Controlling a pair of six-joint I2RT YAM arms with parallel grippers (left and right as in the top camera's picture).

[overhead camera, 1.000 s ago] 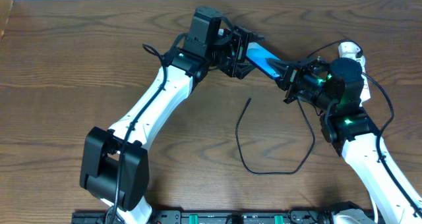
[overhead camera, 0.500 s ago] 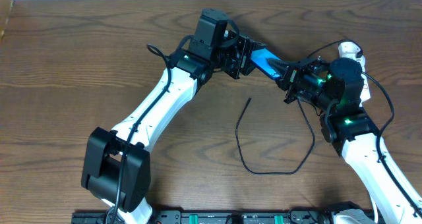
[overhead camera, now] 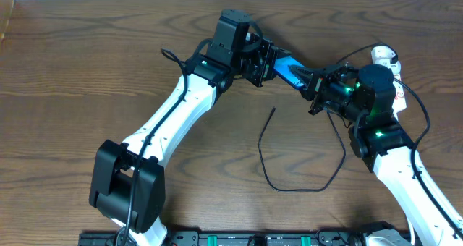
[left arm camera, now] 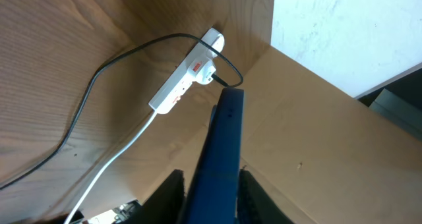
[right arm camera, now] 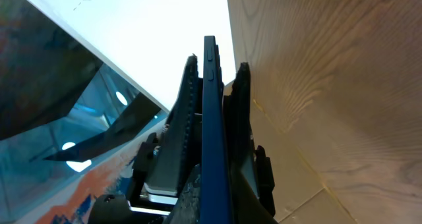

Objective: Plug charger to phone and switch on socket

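Note:
The robot's right gripper holds the phone [overhead camera: 289, 69] and its left gripper is closing on the other end, so next the right gripper leaves the phone with the left gripper and grasps the black cable's free tip [overhead camera: 273, 109].
The phone [overhead camera: 288, 66], blue and slim, is held in the air at the back of the table between both grippers. My left gripper [overhead camera: 268, 64] is shut on its left end, my right gripper [overhead camera: 317, 87] on its right end. In the left wrist view the phone [left arm camera: 223, 145] shows edge-on between the fingers [left arm camera: 210, 188]. In the right wrist view it [right arm camera: 212, 132] is also edge-on in the jaws [right arm camera: 217, 64]. The charger's black cable [overhead camera: 289, 190] lies looped on the table, its tip free below the phone. The white socket [left arm camera: 181, 85] lies beyond, the cable leading to its far end.
The socket's white end [overhead camera: 383, 56] peeks out behind my right arm at the back right. Its white cord [left arm camera: 119, 159] trails toward the near side. The table's back edge meets a white wall [left arm camera: 330, 26].
My left gripper has shifted slightly right onto the phone, and my right gripper has edged left with it. The cable has not moved.

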